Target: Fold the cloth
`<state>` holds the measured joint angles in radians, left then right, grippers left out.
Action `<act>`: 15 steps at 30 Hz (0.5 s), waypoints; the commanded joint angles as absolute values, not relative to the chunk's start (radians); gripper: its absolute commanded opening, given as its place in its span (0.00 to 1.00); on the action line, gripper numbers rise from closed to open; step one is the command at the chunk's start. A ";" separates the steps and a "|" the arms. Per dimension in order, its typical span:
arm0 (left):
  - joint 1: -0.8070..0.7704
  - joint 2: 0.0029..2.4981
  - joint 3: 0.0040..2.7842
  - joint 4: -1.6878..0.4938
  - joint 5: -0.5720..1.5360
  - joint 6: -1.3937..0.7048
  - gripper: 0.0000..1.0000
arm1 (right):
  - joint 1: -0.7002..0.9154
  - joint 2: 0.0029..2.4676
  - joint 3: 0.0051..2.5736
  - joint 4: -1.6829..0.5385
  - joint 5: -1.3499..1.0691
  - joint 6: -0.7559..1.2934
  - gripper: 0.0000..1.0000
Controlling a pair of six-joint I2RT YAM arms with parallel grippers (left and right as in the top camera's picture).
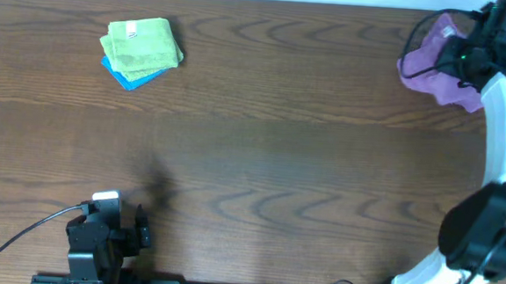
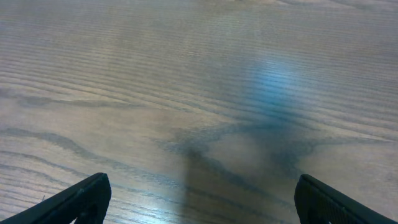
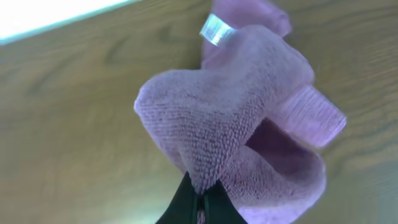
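Observation:
I should keep my right gripper going toward the clear wood in the middle of the table (image 1: 258, 135), with a fold of the purple cloth (image 3: 202, 149) pinched, and let go of the cloth there.
The pinkish-purple cloth (image 1: 435, 65) hangs bunched from my right gripper above the table's far right corner. In the right wrist view the cloth (image 3: 249, 118) is crumpled, with a small white label at its top. My right gripper (image 3: 200, 202) is shut on a pinched fold of the cloth; in the overhead view my right gripper (image 1: 470, 51) sits over the cloth's right side. My left gripper (image 2: 199, 199) is open and empty above bare wood, and in the overhead view it (image 1: 142, 228) is near the front left edge.
A folded lime-green cloth (image 1: 141, 44) with a white label lies on a blue cloth (image 1: 132, 77) at the far left. The table's far edge runs just behind the purple cloth. The right arm's white link (image 1: 500, 131) spans the right side.

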<state>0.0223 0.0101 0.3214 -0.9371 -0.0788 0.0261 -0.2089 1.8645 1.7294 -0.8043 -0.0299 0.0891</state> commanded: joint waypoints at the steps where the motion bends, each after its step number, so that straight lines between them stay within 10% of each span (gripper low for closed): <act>1: 0.022 0.004 0.304 -0.986 -0.097 0.030 0.96 | -0.144 1.796 1.743 -0.881 -0.035 -0.029 0.01; 15: 0.022 0.004 0.304 -0.986 -0.097 0.030 0.95 | 0.239 1.602 1.743 -1.082 -0.124 -0.060 0.01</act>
<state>0.0223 0.0101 0.3214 -0.9371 -0.0788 0.0261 0.1783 1.6371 1.7294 -1.0740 -0.0685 -0.0410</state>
